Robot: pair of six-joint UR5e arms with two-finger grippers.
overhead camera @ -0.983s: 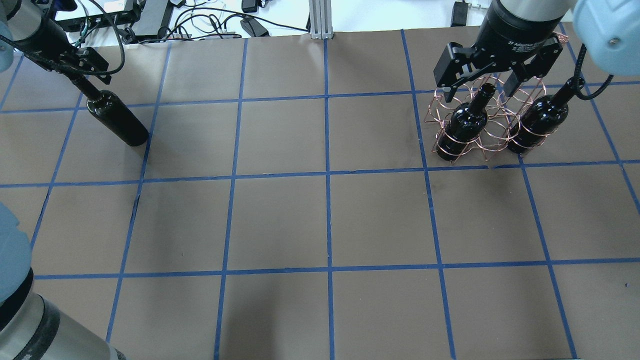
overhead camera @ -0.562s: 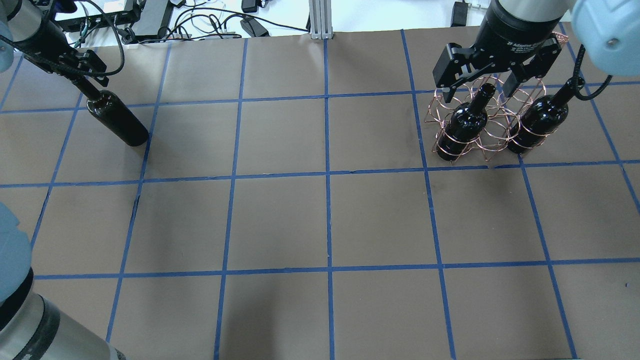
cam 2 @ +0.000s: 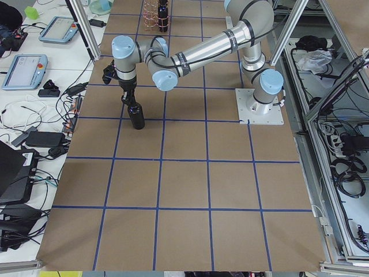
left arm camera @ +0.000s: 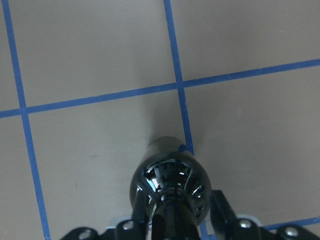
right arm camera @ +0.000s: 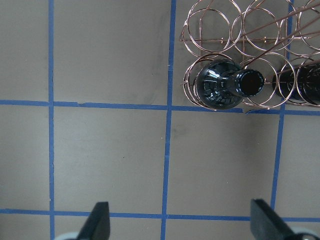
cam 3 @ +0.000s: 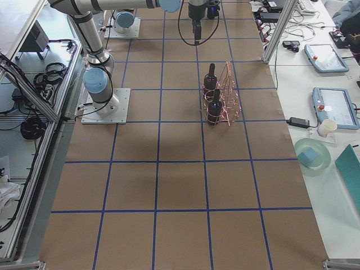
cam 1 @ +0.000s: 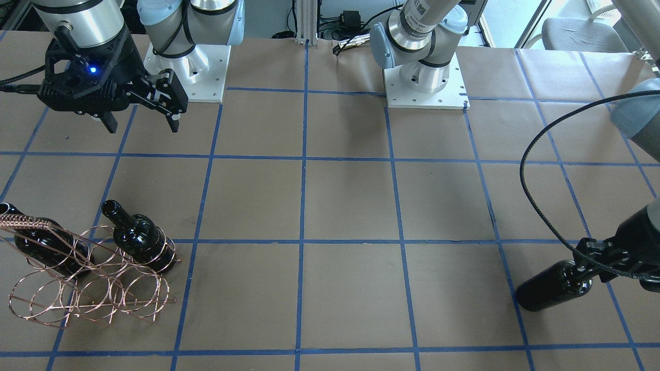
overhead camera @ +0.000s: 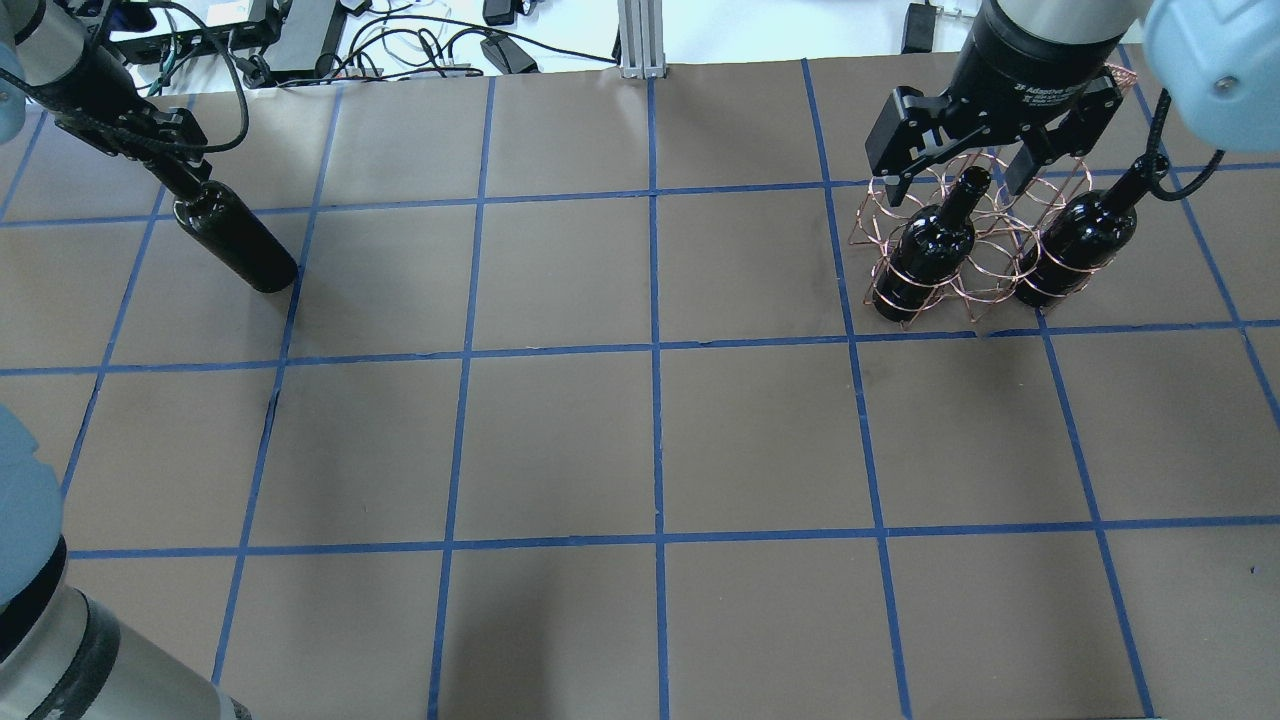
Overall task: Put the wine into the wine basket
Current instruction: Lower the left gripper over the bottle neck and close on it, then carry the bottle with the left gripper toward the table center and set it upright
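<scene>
The wine basket (cam 1: pixel 93 272) is far over on my right gripper's side. My left gripper should take the bottle to the table's middle (cam 1: pixel 318 204) and set it upright there.
The wine bottle (overhead camera: pixel 235 240) is near-black and stands upright on the table at the far left, but at the far right in the front view (cam 1: pixel 551 285). My left gripper (overhead camera: pixel 170 165) is closing around its neck; the left wrist view shows the bottle's shoulder (left arm camera: pixel 170 187) right below the fingers. The copper wire wine basket (overhead camera: pixel 975 270) stands at the far right and holds two identical bottles (overhead camera: pixel 925 255) (overhead camera: pixel 1075 245). My right gripper (overhead camera: pixel 960 150) is open and empty, well above the table on the robot's side of the basket. In its wrist view, the basket (right arm camera: pixel 230 30) lies ahead.
The table is brown paper with a blue tape grid (overhead camera: pixel 655 350). Cables and boxes (overhead camera: pixel 250 40) lie beyond the far edge. The two arm bases (cam 1: pixel 423 77) stand at the robot's side. The basket's coiled handle (cam 1: pixel 26 221) rises above its loops.
The left gripper has drawn in around the bottle's neck and shifted slightly left. The bottle, the basket and the right gripper have not visibly moved.
</scene>
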